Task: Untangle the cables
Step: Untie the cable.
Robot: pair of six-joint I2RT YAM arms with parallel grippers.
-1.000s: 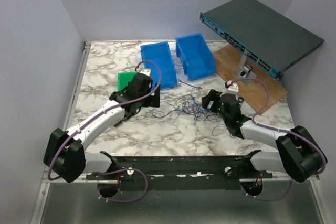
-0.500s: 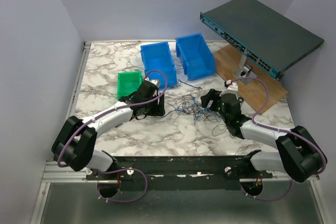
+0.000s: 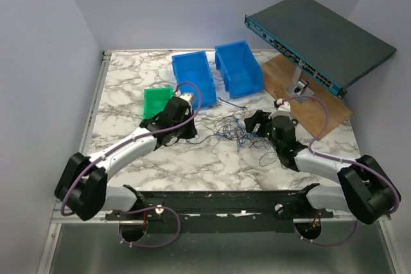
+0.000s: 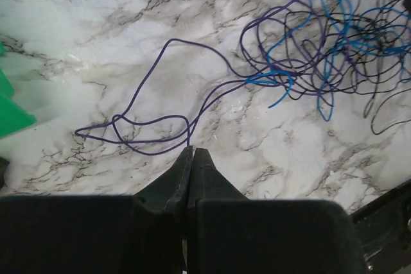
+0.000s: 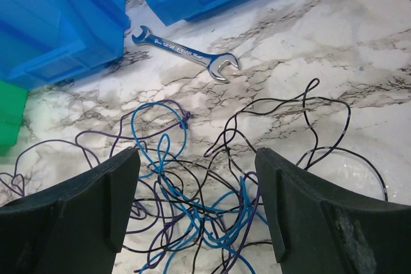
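My left gripper is holding the purple cable (image 4: pixel 213 96), which goes into the tangle's blue loops (image 4: pixel 276 80). Next, my right gripper leaves the black loops and grabs the pieces of the purple cable.
The cables (image 3: pixel 231 131) lie as a loose tangle of thin blue, purple and black wires on the marble table (image 3: pixel 128 81), between the two arms. In the left wrist view the tangle (image 4: pixel 321 49) is at the upper right. A purple cable (image 4: pixel 189 136) loops out from it and ends right at the tips of my left gripper (image 4: pixel 191 151), which is shut on it. In the top view the left gripper (image 3: pixel 191 133) is at the tangle's left edge. My right gripper (image 5: pixel 196 158) stands open over the blue and black loops (image 5: pixel 192 203), at the tangle's right side (image 3: pixel 252 124).
A silver wrench (image 5: pixel 186 52) lies just beyond the tangle, in front of two blue bins (image 3: pixel 192 78) (image 3: pixel 237 67). A green bin (image 3: pixel 157 99) sits behind the left gripper. At the back right, a dark network switch (image 3: pixel 318 40) leans over a wooden board (image 3: pixel 321 110).
My left gripper moved right toward the tangle's left edge and went from wide open to shut on the purple cable's end. The right arm barely moved.
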